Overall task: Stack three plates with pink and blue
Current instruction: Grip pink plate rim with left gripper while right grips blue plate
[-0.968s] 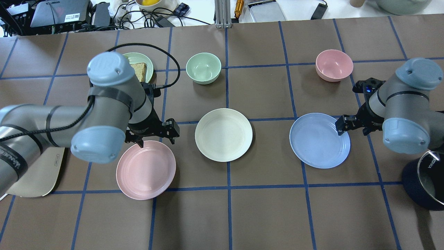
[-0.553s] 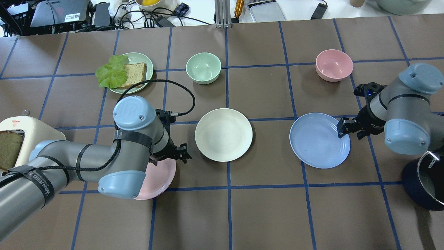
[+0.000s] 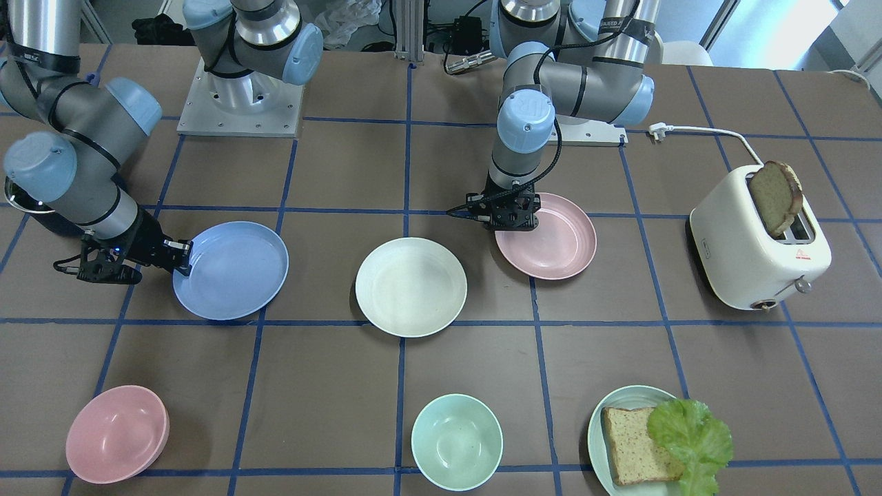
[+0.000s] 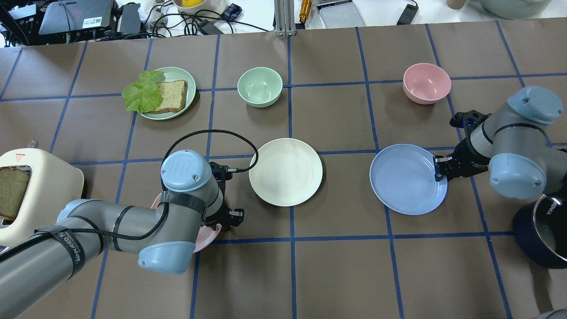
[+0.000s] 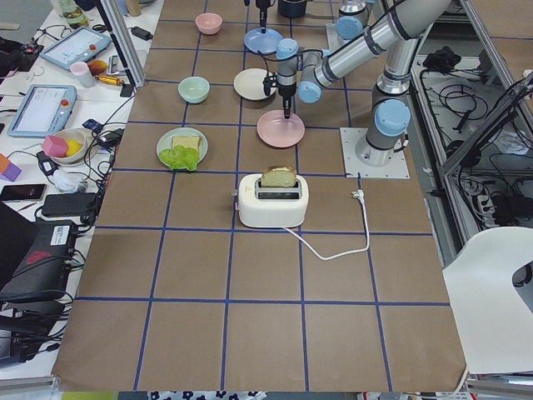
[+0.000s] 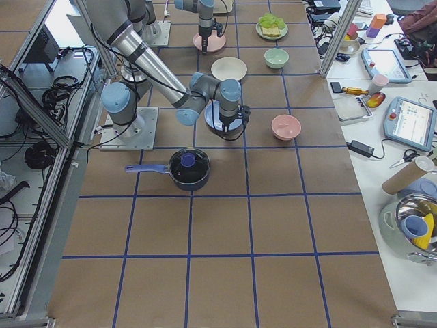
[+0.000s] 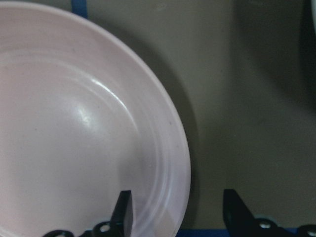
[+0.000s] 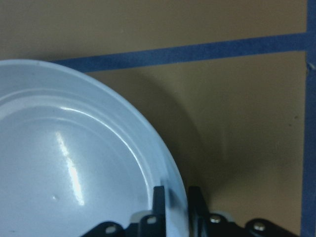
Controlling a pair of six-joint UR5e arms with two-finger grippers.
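Observation:
I expect the pale pink plate [image 3: 552, 241] to nest and hide the cream-white plate when I lower it, because their round rims [image 3: 405, 335] look equally wide.
The pale pink plate [image 3: 551, 241] lies on the table, mostly hidden under my left arm in the overhead view [image 4: 206, 235]. My left gripper [image 7: 177, 212] is open, its fingers astride the pink rim [image 7: 182, 163], low at the edge that faces the cream plate [image 4: 230, 218]. The cream-white plate [image 4: 285, 172] lies at the centre, untouched. The light blue plate [image 4: 405, 179] lies to the right. My right gripper [image 8: 176, 202] is shut on the blue plate's rim [image 8: 168, 163], at its outer edge [image 4: 440, 170].
A toaster [image 4: 35, 186] with bread stands at the left. A mint plate [image 4: 166, 93] with bread and lettuce, a mint bowl [image 4: 260, 87] and a pink bowl [image 4: 426, 83] sit further out. A dark lidded pot [image 4: 542, 235] stands behind my right arm.
My left arm swung from the pink plate's far rim around to its inner rim and came down lower. My right gripper narrowed onto the blue plate's rim.

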